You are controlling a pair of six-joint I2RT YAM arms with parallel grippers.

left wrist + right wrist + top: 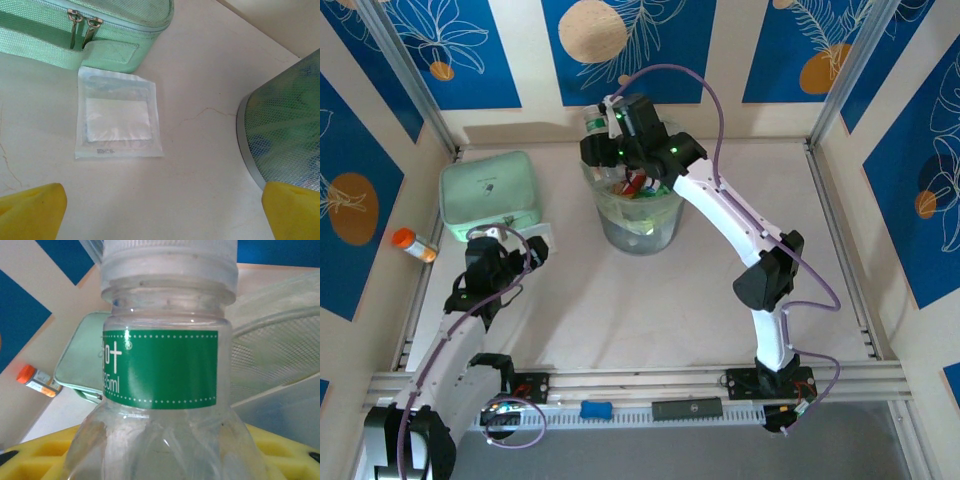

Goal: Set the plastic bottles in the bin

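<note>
My right gripper should keep lowering the bottle, as the clear bottle's lower end [610,176] points down into the bin's opening [638,186], until the bottle's body is inside, then let go.
My right gripper [608,128] hangs over the far left rim of the bin [642,228], shut on a clear plastic bottle [162,365] with a green label and a pale cap. In the right wrist view its yellow fingers [287,450] clasp the bottle's upper body, just below the neck, and the bin's mesh wall [280,355] lies behind on the right. Several bottles [638,186] lie inside the bin, one with a red label. My left gripper [496,246] stands open low over the table, left of the bin [285,125]. Nothing lies between its yellow fingertips [31,210].
A mint green zip case [488,192] sits at the back left. In front of it lies a flat clear packet [117,117]. An orange-capped vial [413,243] rests by the left wall. Walls close in the table at the back and both sides.
</note>
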